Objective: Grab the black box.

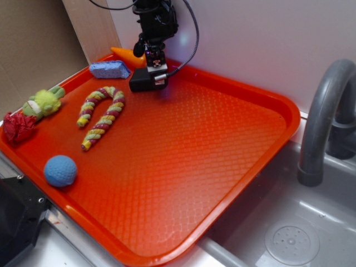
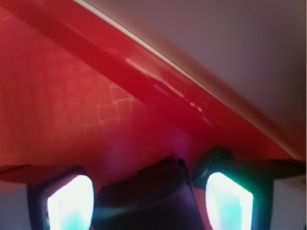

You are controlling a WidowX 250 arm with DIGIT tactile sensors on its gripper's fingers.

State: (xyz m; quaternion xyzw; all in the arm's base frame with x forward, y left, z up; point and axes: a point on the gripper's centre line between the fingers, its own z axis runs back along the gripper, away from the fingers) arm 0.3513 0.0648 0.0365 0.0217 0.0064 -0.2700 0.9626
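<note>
My gripper should turn square to the box and draw it inward, because the black box sits at a slant between my fingers by the tray's back rim.
The black box lies on the orange tray near its back rim, right of the blue sponge. My gripper hangs straight over the box, fingertips down at its top. In the wrist view the black box fills the space between my two glowing finger pads. My gripper is open: the left pad sits close against the box, and a thin strip of red tray shows between the box and the right pad. The box rests on the tray.
An orange carrot-like toy lies behind the sponge by the wall. A striped rope toy, a green and red plush and a blue ball lie on the tray's left. A grey faucet and sink stand at the right.
</note>
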